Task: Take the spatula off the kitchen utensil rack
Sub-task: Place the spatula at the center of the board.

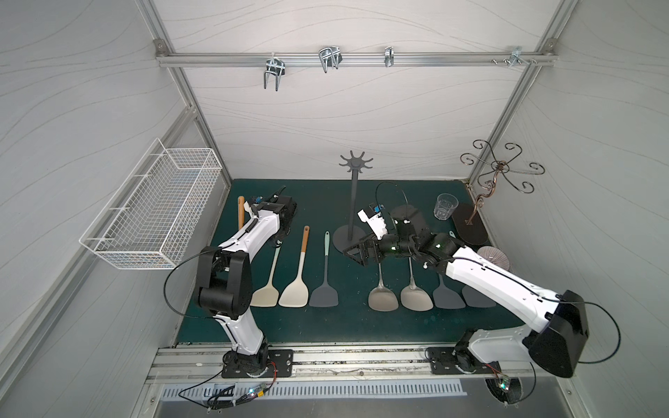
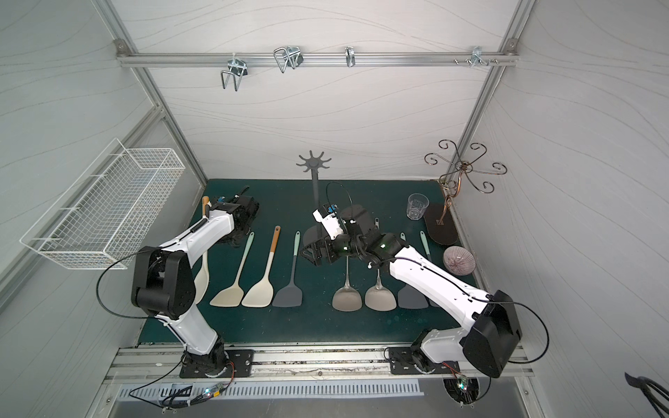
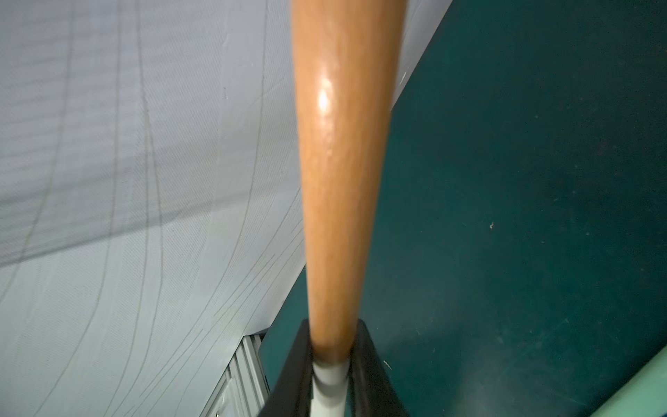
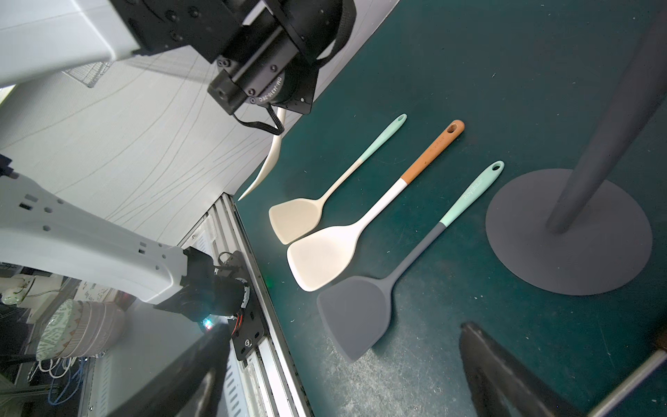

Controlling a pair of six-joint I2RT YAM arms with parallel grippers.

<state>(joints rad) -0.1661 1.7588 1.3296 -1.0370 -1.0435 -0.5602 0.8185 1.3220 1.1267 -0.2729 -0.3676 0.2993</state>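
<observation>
The held spatula's cream head points along the row over open green mat, so the robot's left gripper should keep going down until the spatula lies flat, and then let go.
The kitchen utensil rack stands at the back middle of the green mat in both top views, and its star crown carries nothing. My left gripper is shut on a spatula where its wooden handle meets the white neck. That handle pokes out beside the left arm near the left wall, and the cream head shows under the forearm. My right gripper hangs open and holds nothing, low by the rack's disc base.
Several spatulas lie in a row on the mat: cream ones, grey ones and metal ones. Also in view are a white wire basket on the left wall, a glass, a copper scrolled stand, a bowl and rail hooks.
</observation>
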